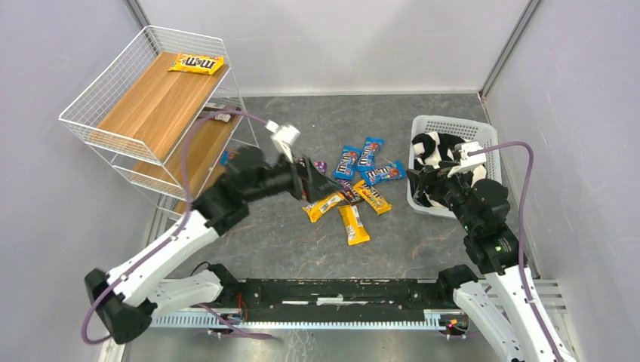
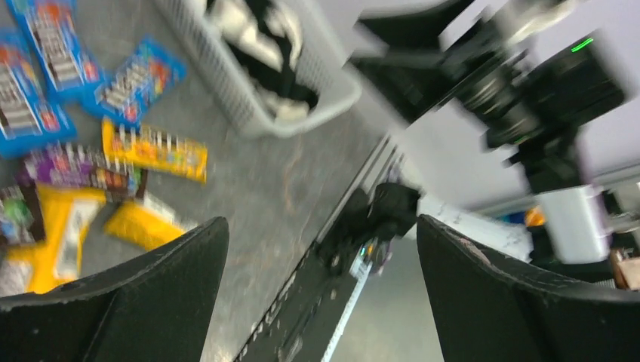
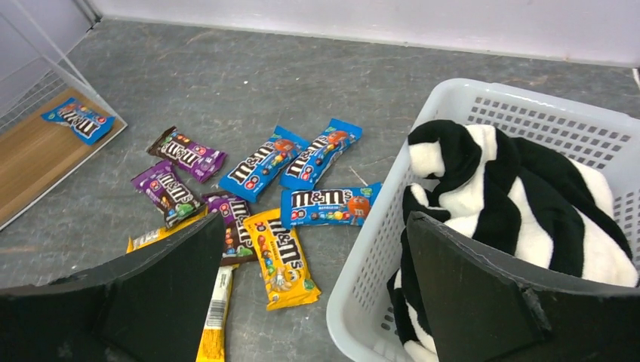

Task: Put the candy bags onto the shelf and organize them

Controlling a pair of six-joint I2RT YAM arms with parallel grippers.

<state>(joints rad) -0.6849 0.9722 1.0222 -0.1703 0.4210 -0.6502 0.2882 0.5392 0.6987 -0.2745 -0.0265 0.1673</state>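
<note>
The front yellow bag's near end is clear of the heap. My open left gripper should keep moving down toward it until the fingers are on both sides of that end.
Several candy bags lie loose on the grey floor in a heap: blue ones, purple ones and yellow ones. The shelf stands at the back left. A yellow bag lies on its top board, a dark one on the middle tier and a blue one on a lower board. My left gripper hovers open at the heap's left edge, holding nothing. The left wrist view is blurred and shows bags at its left. My right gripper is open and empty, over the basket's left edge.
A white lattice basket at the right holds a black-and-white striped cloth. Grey walls close the area on the left, back and right. The arms' black base rail runs along the near edge.
</note>
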